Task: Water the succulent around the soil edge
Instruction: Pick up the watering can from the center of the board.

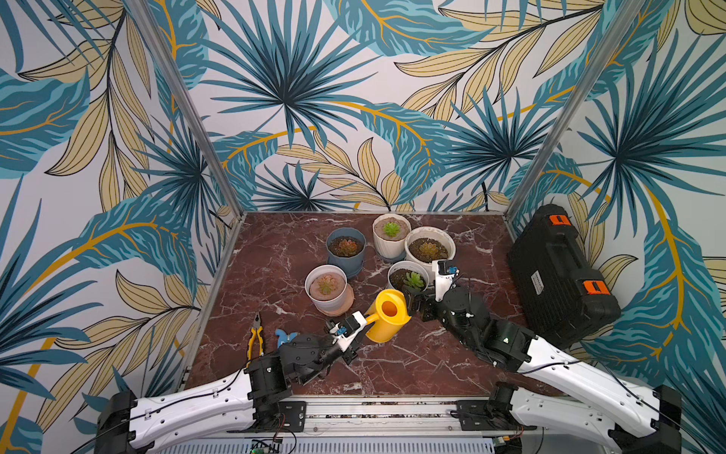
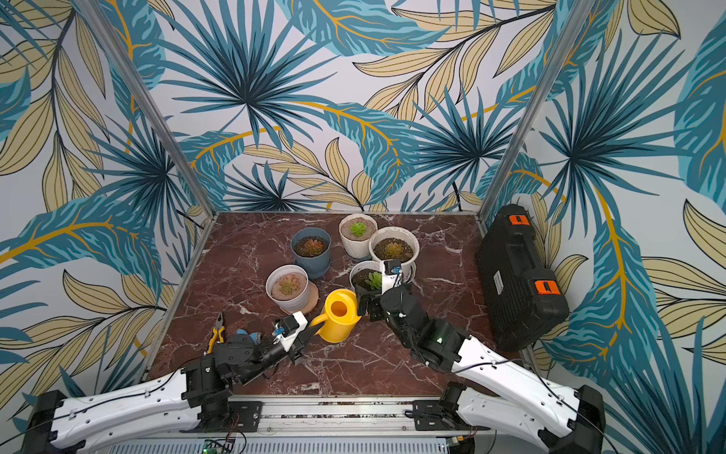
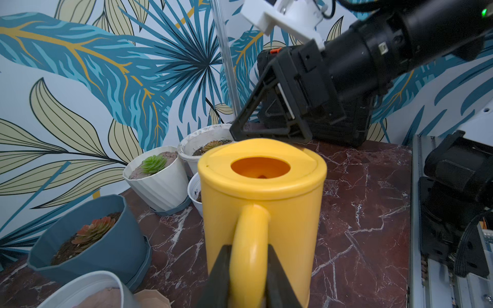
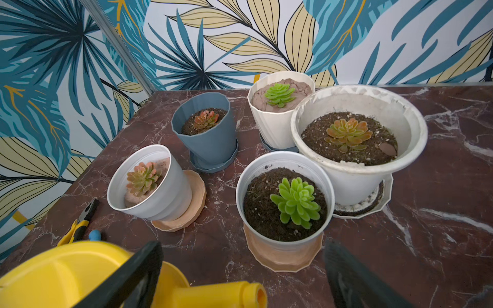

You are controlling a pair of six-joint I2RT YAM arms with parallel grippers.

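I should move my right gripper away, because it hangs over the spout point(image 4: 231, 295), before my left gripper lifts the yellow watering can toward the white pot point(image 1: 327, 287) near the pliers.
A yellow watering can point(image 1: 387, 316) point(image 2: 340, 316) is held up above the marble table in front of several potted succulents. My left gripper point(image 3: 249, 266) point(image 1: 360, 325) is shut on the can's handle point(image 3: 250, 234). Closest to the can is a green succulent point(image 4: 296, 202) point(image 1: 414, 280) in dark soil, in a white pot on a peach saucer. My right gripper point(image 4: 244, 269) point(image 1: 417, 302) hangs open just above the can's far side, between can and that pot. The spout point(image 4: 221, 293) shows below and between its fingers, touching neither.
Behind stand a blue pot point(image 1: 345, 249), a ribbed white pot point(image 1: 391, 232), a large white pot point(image 1: 430, 247) and a white pot point(image 1: 326, 285) at the left. Yellow-handled pliers point(image 1: 255, 338) and a blue object point(image 1: 285, 336) lie front left. A black case point(image 1: 561, 271) leans at the right.
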